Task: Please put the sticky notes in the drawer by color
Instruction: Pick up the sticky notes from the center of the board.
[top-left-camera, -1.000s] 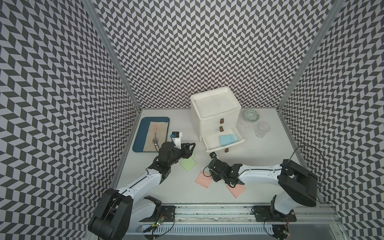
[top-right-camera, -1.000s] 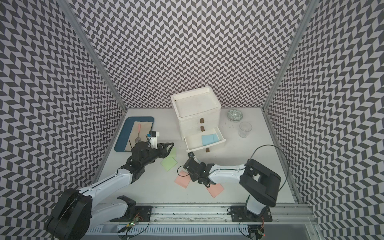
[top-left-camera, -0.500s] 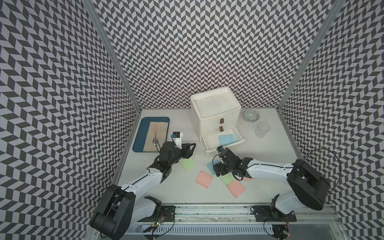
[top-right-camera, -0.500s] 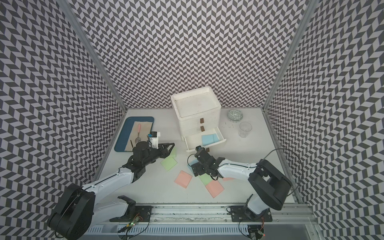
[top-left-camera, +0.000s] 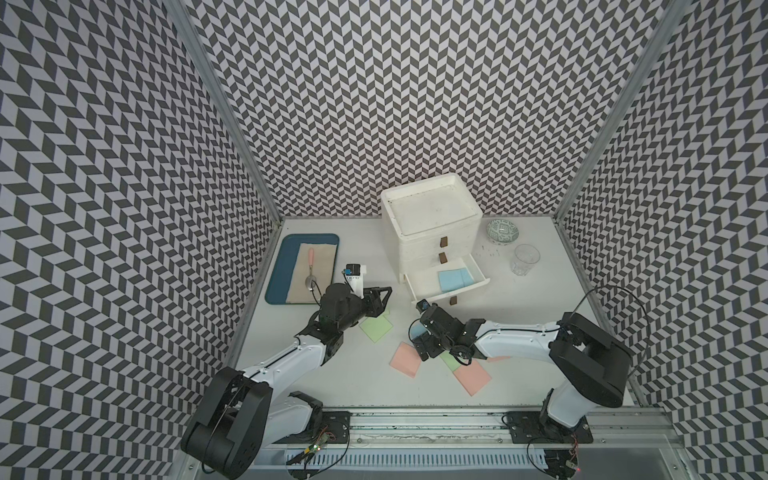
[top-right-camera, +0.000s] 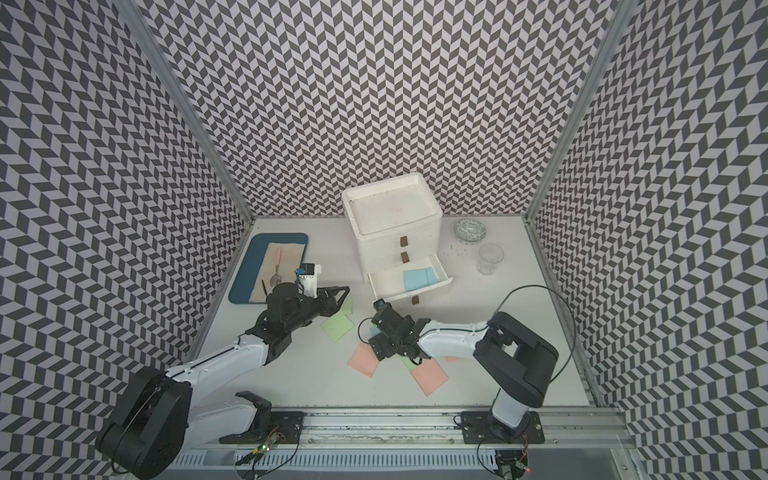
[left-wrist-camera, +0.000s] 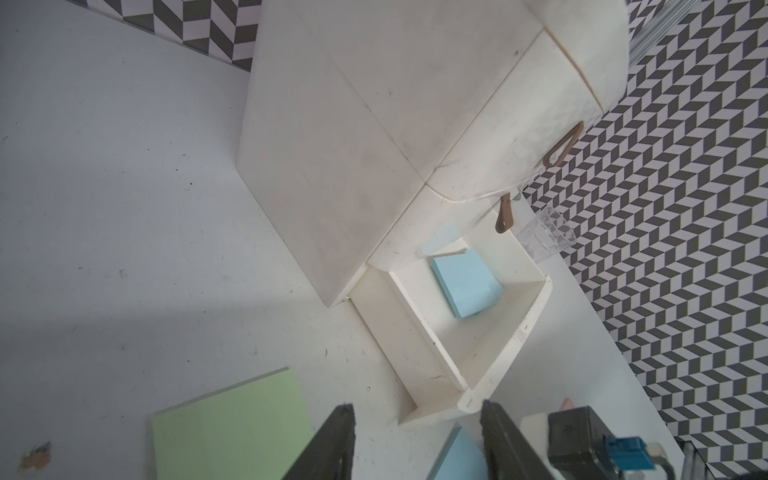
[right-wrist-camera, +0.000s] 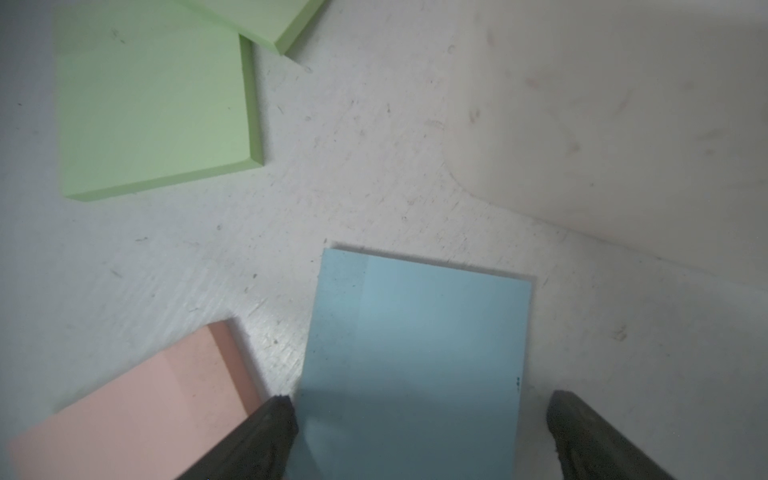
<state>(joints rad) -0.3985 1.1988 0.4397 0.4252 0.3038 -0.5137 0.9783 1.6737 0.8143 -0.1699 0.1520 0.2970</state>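
Observation:
My left gripper is on the side where the drawer's empty end (top-left-camera: 424, 282) lies, so next my right gripper picks up the blue note (right-wrist-camera: 414, 364) and passes it to my left gripper.
The white drawer (top-left-camera: 432, 224) (top-right-camera: 392, 224) (left-wrist-camera: 374, 124) has its bottom drawer pulled out, with light blue sticky notes (top-left-camera: 455, 279) (top-right-camera: 419, 277) (left-wrist-camera: 467, 286) inside. My right gripper (top-left-camera: 419, 332) (top-right-camera: 376, 332) (right-wrist-camera: 419, 419) is open, low over a blue note (right-wrist-camera: 415, 353) (top-left-camera: 415, 331) lying flat between its fingers. A pink note (right-wrist-camera: 137, 407) (top-left-camera: 406, 359) and two green notes (right-wrist-camera: 153, 104) lie beside it. My left gripper (top-left-camera: 380, 297) (top-right-camera: 343, 297) (left-wrist-camera: 415, 436) is open and empty, above a green note (left-wrist-camera: 232, 424) (top-left-camera: 376, 328).
Another pink note (top-left-camera: 472, 378) lies near the front edge; a green note (top-left-camera: 451, 359) shows partly under the right arm. A blue tray (top-left-camera: 276, 274) with a spoon (top-left-camera: 310, 272) sits at the left. A bowl (top-left-camera: 503, 230) and a glass (top-left-camera: 525, 259) stand right of the drawer.
The right arm has shifted its gripper only slightly over the blue note, and its jaws have opened wider. The left arm has stayed put.

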